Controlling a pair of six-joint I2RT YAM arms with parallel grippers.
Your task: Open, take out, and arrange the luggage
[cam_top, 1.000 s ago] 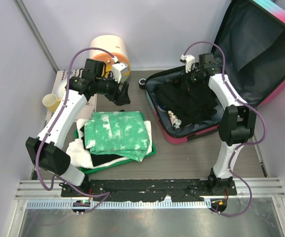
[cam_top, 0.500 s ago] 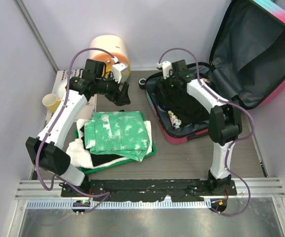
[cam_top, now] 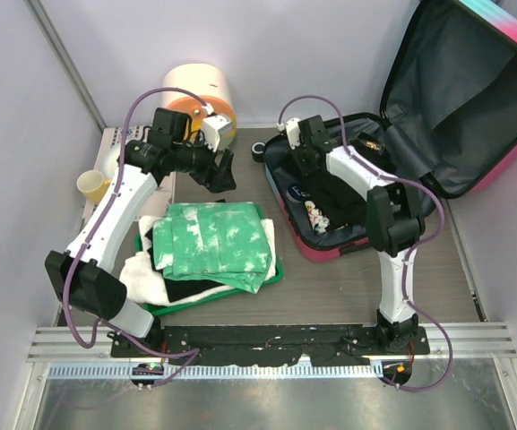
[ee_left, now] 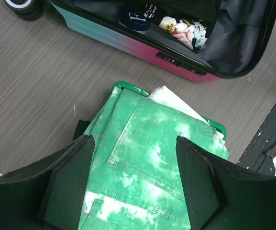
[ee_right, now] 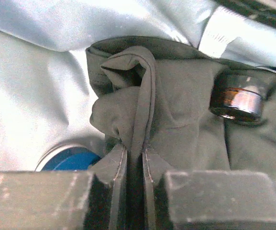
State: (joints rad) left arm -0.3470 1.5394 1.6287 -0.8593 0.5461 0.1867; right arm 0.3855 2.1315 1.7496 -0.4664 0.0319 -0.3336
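The dark garment is held in my right gripper by just a bunched fold (ee_right: pixel 145 86), so next I hand that fold to my left gripper (cam_top: pixel 220 174) and grab another part of the garment.
The luggage (cam_top: pixel 339 249) lies open at the right, its pink and turquoise lid (cam_top: pixel 473 90) leaning back against the wall. Dark clothes (cam_top: pixel 348 193) and a small floral item (cam_top: pixel 316 218) fill its base. My right gripper (cam_top: pixel 305 161) is down in the base's far left corner. In the right wrist view my right gripper (ee_right: pixel 135 158) is shut on an upright fold of a dark olive garment (ee_right: pixel 176 110). My left gripper (cam_top: pixel 225 175) hangs open above the green tie-dye jeans (ee_left: pixel 161 158), holding nothing. The luggage's front wall (ee_left: pixel 128 43) shows beyond them.
A green tray (cam_top: pixel 276 273) left of the luggage holds the jeans, with black and white cloth (cam_top: pixel 142 273) under them. A round cream-and-orange box (cam_top: pixel 200 90) stands at the back. A yellow cup (cam_top: pixel 92 185) sits at far left. A brown jar (ee_right: pixel 238 98) and a blue lid (ee_right: pixel 71 158) lie by the garment.
My right arm has moved left and down to the luggage's far left corner, and closed on the dark garment. The left arm has not moved.
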